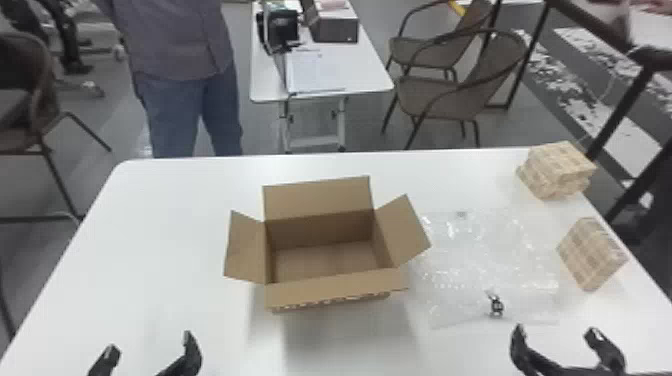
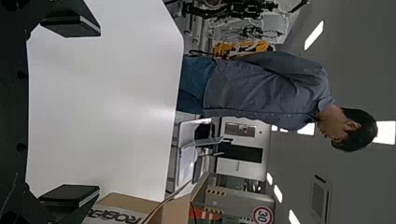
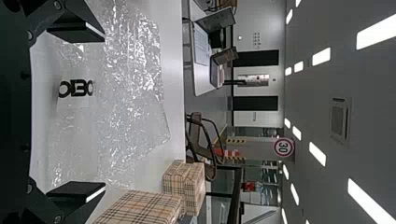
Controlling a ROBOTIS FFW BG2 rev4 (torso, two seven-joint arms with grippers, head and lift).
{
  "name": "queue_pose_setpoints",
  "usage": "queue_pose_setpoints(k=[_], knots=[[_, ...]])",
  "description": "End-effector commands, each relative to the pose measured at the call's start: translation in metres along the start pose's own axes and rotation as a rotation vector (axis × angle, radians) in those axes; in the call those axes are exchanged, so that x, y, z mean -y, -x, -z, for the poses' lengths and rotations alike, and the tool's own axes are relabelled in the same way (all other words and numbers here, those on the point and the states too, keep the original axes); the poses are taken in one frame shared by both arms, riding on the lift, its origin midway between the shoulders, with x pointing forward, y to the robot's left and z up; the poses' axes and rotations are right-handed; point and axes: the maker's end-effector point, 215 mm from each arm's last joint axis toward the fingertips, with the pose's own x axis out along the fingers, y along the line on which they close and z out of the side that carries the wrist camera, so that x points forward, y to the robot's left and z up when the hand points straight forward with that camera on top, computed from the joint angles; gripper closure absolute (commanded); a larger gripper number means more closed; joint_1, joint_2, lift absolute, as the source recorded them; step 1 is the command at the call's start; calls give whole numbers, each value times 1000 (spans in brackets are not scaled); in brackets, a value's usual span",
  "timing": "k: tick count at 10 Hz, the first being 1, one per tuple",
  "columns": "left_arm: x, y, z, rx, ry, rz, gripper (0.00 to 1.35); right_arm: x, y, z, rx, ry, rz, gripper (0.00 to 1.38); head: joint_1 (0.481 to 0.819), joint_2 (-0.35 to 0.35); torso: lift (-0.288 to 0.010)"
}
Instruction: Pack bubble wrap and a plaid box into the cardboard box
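The bubble wrap [image 1: 484, 258] is wider than the cardboard box's opening [image 1: 324, 250], but it is soft, so it will crumple down inside the cardboard box when I put the plaid box in on top of it.
Flaps spread, the cardboard box [image 1: 325, 297] stands at mid-table with a bare floor inside; its side shows in the left wrist view [image 2: 126, 203]. Clear bubble wrap [image 1: 480, 260] lies flat to its right, also in the right wrist view [image 3: 130, 93]. Two plaid boxes, one nearer [image 1: 590, 255] and one farther [image 1: 555, 167], rest at the table's right edge. At the near edge, left of the cardboard box, my left gripper [image 1: 150, 345] is open and holds nothing, as in its wrist view [image 2: 70, 114]. My right gripper [image 1: 557, 340] [image 3: 77, 112] stands open and unloaded, just nearer than the wrap.
The white table [image 1: 150, 225] has its far edge behind the cardboard box. Beyond it are a smaller white table [image 1: 370, 75] with items on it, brown chairs [image 1: 435, 95] and a dark metal frame [image 1: 625, 110] off the right side.
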Motion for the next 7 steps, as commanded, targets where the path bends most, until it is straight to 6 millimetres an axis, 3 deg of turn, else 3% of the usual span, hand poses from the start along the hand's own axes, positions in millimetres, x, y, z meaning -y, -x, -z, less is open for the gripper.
queue_pose_setpoints(k=[1,7], knots=[[0,0,0,0,2,-1,114,0,0,0,1,-1,1,167,695,-1,-73],[0,0,1,-2,2,-2,116,0,1,2,-3,-5,1,167,695,-1,-73]])
